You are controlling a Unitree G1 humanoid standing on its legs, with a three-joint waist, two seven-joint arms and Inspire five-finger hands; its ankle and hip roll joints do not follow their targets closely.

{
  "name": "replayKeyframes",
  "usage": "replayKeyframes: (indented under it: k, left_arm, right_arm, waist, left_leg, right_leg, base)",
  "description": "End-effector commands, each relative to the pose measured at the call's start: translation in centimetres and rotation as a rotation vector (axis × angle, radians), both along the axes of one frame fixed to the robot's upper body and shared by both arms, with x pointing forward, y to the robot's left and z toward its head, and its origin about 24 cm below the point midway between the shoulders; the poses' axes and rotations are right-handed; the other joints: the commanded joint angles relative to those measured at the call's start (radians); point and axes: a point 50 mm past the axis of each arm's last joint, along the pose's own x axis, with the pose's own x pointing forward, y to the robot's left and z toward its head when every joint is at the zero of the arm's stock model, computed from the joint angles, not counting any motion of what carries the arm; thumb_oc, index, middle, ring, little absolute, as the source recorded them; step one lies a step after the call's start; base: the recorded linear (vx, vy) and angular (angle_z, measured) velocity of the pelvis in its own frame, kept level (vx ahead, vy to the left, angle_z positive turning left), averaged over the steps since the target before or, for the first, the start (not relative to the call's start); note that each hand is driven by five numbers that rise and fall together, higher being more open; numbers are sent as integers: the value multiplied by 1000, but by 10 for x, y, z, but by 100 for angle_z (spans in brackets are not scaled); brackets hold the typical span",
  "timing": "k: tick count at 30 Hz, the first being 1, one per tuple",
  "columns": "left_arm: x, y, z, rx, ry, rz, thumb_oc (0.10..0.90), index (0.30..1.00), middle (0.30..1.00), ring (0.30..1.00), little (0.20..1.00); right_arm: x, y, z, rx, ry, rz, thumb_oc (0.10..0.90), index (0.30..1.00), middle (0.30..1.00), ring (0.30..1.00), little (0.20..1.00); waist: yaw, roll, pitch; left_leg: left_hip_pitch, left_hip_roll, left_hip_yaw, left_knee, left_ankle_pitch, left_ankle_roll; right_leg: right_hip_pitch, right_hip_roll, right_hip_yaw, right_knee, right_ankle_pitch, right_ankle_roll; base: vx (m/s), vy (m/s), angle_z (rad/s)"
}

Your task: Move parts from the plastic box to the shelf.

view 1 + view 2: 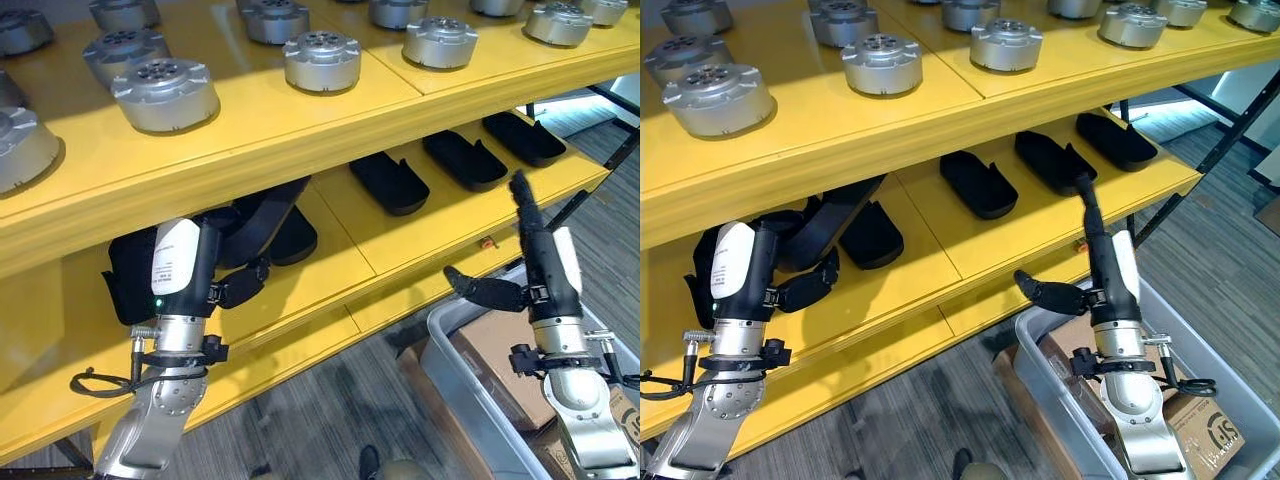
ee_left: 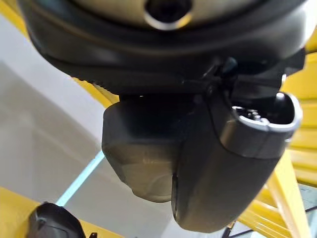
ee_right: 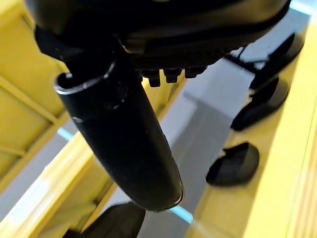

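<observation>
The black part (image 1: 258, 226) is leaning with its long side (image 1: 280, 207) up off the shelf. It will tip down flat with its hollow side up when I lower it.
My left hand (image 1: 185, 265) reaches into the yellow lower shelf (image 1: 330, 265), holding a black part (image 1: 295, 240) between fingers and thumb (image 1: 240, 285). Another black shape (image 1: 125, 280) sits on the shelf just left of that wrist. My right hand (image 1: 1105, 270) stands upright above the grey plastic box (image 1: 1040, 340), fingers straight, thumb (image 1: 1050, 293) spread to the side, nothing in it. Three more black parts (image 1: 390, 185) (image 1: 465, 160) (image 1: 525, 138) lie in a row further right on the lower shelf.
Several round silver parts (image 1: 322, 60) stand on the yellow upper shelf (image 1: 300, 125), whose front edge overhangs the lower shelf. A brown cardboard box (image 1: 500, 370) lies inside the plastic box. Grey carpet floor (image 1: 320, 420) runs in front of the shelf.
</observation>
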Motion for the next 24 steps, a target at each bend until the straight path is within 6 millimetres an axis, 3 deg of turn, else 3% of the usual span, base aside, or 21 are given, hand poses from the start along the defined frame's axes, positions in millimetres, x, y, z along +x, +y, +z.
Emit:
replayKeyframes:
  k: [1, 7, 11, 16, 24]
  left_arm:
    - [-7, -11, 63, -43, -368, -80, 400, 300, 300, 300, 300]
    - [-10, -8, 62, -22, -367, -71, 400, 300, 300, 300, 300]
    - [-12, -2, 60, -9, -359, -49, 400, 300, 300, 300, 300]
    - [-14, 4, 60, 1, -363, -15, 400, 300, 300, 300, 300]
    - [-21, 20, 62, 10, -393, 86, 400, 300, 300, 300, 300]
  right_arm:
    - [-1, 9, 54, -54, -305, 72, 900, 1000, 1000, 1000, 1000]
    - [-6, 8, 53, -60, -316, 35, 900, 1000, 1000, 1000, 1000]
    - [-6, 8, 47, -51, -294, 15, 900, 1000, 1000, 1000, 1000]
    - [-5, 8, 43, -41, -277, 1, 900, 1000, 1000, 1000, 1000]
    - [-4, 7, 37, -28, -243, -14, 900, 1000, 1000, 1000, 1000]
  waist:
    - [3, 33, -75]
    - [21, 47, -67]
    - [41, 29, -69]
    - [60, 2, -75]
    - [90, -47, -99]
  left_leg:
    - [55, 56, 14, -218, 212, -9]
    - [41, 35, 25, -203, 126, -15]
    - [26, -33, 31, -145, 42, -4]
    - [16, -96, 32, -110, -12, 17]
    - [13, -136, 41, -101, -48, 40]
  right_leg:
    - [-113, -7, 84, 127, -98, 61]
    - [-101, -62, 77, 139, -86, 91]
    - [-18, -128, 74, 15, -14, 139]
    - [40, -181, 65, -81, 37, 175]
    - [72, -215, 50, -147, 83, 206]
  base:
    - [-40, 255, 90]
    - [45, 209, 55]
    - [111, 285, 31]
    - [78, 196, 7]
    - [66, 90, 3]
